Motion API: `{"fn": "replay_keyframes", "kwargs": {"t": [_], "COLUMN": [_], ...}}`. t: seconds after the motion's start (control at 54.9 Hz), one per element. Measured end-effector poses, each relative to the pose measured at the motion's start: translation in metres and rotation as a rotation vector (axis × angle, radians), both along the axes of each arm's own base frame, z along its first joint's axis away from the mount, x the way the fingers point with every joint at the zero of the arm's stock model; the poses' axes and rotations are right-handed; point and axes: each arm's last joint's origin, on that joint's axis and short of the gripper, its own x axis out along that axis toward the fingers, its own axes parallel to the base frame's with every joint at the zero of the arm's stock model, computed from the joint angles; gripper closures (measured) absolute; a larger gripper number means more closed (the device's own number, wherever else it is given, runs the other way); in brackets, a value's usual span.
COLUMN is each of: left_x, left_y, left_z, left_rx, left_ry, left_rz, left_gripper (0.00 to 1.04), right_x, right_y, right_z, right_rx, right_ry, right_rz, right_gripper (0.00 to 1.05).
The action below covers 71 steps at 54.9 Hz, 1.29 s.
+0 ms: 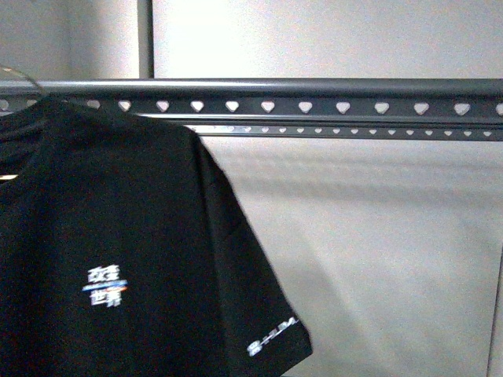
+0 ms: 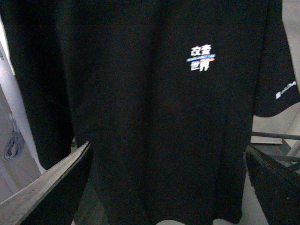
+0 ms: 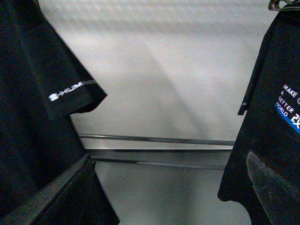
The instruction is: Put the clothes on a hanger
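Note:
The hanger hook's curve (image 1: 23, 76) is up above the black T-shirt's propped shoulder (image 1: 169, 135), so I expect the T-shirt to come along and hang limp when I carry the hanger.
The black T-shirt (image 1: 118, 236) hangs at the left of the front view from a grey perforated rail (image 1: 330, 105). Its white-and-blue chest print (image 1: 105, 284) and white sleeve lettering (image 1: 273, 336) show. Only a faint curve of the hanger hook (image 1: 19, 76) shows above the rail; the rest is hidden inside the shirt. No gripper is in the front view. My left gripper (image 2: 168, 149) is open, facing the shirt front (image 2: 140, 117), apart from it. My right gripper (image 3: 168, 159) is open and empty, beside the shirt's sleeve (image 3: 70, 96).
A second black shirt (image 3: 276, 154) with a blue-and-white print hangs on the other side of the right gripper. A lower metal bar (image 3: 154, 139) and a pale wall (image 3: 178, 70) lie behind. A grey cable (image 2: 13, 143) hangs beside the shirt in the left wrist view.

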Motion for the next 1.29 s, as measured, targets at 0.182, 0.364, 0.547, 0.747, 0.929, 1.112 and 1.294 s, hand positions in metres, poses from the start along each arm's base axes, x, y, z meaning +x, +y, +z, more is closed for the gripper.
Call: {"fn": "replay_keyframes", "kwargs": {"t": [0.182, 0.364, 0.547, 0.747, 0.929, 1.112, 1.294], "left_x": [0.000, 0.000, 0.033, 0.119, 0.196, 0.245, 0.264], "left_y": [0.000, 0.000, 0.007, 0.019, 0.027, 0.029, 0.027], "left_z": [0.000, 0.000, 0.031, 0.067, 0.062, 0.075, 0.082], "left_rx": [0.000, -0.007, -0.233, -0.419, -0.487, -0.511, -0.494], "left_ry": [0.000, -0.001, 0.024, 0.081, 0.182, 0.123, 0.131], "left_rz": [0.000, -0.017, -0.080, 0.134, 0.337, 0.448, 0.516], "left_gripper": [0.07, 0.07, 0.07, 0.07, 0.07, 0.07, 0.36], "right_x": [0.000, 0.000, 0.000, 0.000, 0.000, 0.000, 0.000], "right_y": [0.000, 0.000, 0.000, 0.000, 0.000, 0.000, 0.000], "right_z": [0.000, 0.000, 0.000, 0.000, 0.000, 0.000, 0.000], "right_rx": [0.000, 0.000, 0.000, 0.000, 0.000, 0.000, 0.000], "right_ry": [0.000, 0.000, 0.000, 0.000, 0.000, 0.000, 0.000], "right_rz": [0.000, 0.000, 0.000, 0.000, 0.000, 0.000, 0.000], "right_gripper": [0.07, 0.07, 0.07, 0.07, 0.07, 0.07, 0.07]}}
